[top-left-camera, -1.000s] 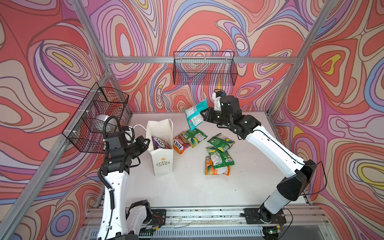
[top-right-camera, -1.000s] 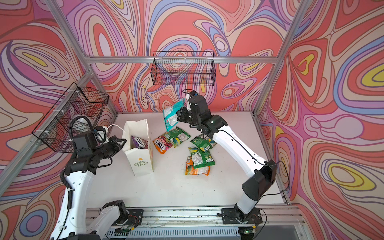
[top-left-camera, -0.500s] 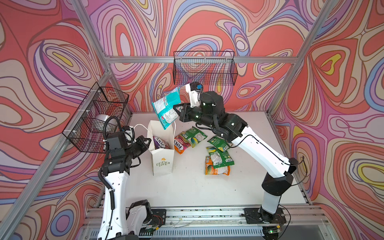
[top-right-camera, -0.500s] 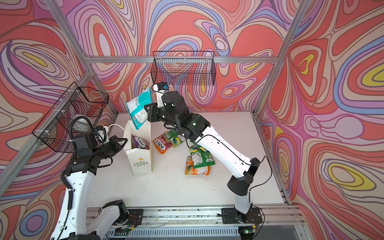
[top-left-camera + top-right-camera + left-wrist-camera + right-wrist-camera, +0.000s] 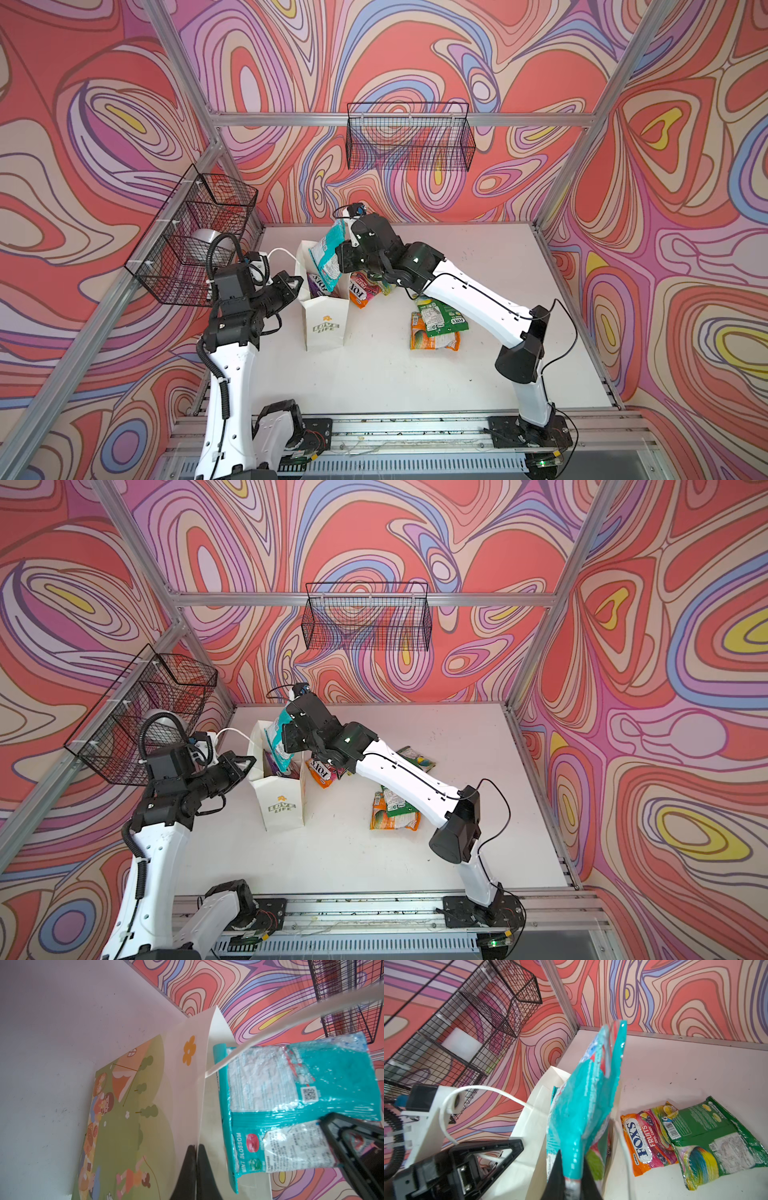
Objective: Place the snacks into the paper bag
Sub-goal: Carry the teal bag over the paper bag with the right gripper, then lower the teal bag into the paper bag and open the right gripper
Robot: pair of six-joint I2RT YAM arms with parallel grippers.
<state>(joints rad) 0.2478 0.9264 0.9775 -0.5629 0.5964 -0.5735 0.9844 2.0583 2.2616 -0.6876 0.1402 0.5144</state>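
The teal packet's lower end (image 5: pixel 330 281) is inside the paper bag's opening, so the robot's right gripper should continue to go down until the packet drops below the bag's rim (image 5: pixel 326 299), and then let go.
The white paper bag (image 5: pixel 326 320) (image 5: pixel 282 804) stands upright left of centre, mouth open, with a purple snack packet (image 5: pixel 318 284) inside. My left gripper (image 5: pixel 297 286) (image 5: pixel 196 1147) is shut on the bag's near wall (image 5: pixel 145 1105). My right gripper (image 5: pixel 340 259) (image 5: pixel 572 1169) is shut on a teal packet (image 5: pixel 328 257) (image 5: pixel 277 739) (image 5: pixel 583 1105) (image 5: pixel 291 1095), which hangs over the bag's mouth with its lower end inside the opening. An orange packet (image 5: pixel 361 291) (image 5: pixel 648 1138) and a green packet (image 5: pixel 716 1140) lie right of the bag. Further right is a small pile of green and orange packets (image 5: pixel 436 328) (image 5: pixel 395 812).
A black wire basket (image 5: pixel 409 137) hangs on the back wall, another (image 5: pixel 195 237) on the left wall close above my left arm. The bag's white cord handle (image 5: pixel 477 1089) loops by my left wrist. The right arm stretches across the white table (image 5: pixel 374 374).
My right arm has carried the teal packet from the back middle leftward and lowered it into the bag's mouth. The left gripper and the bag have not moved.
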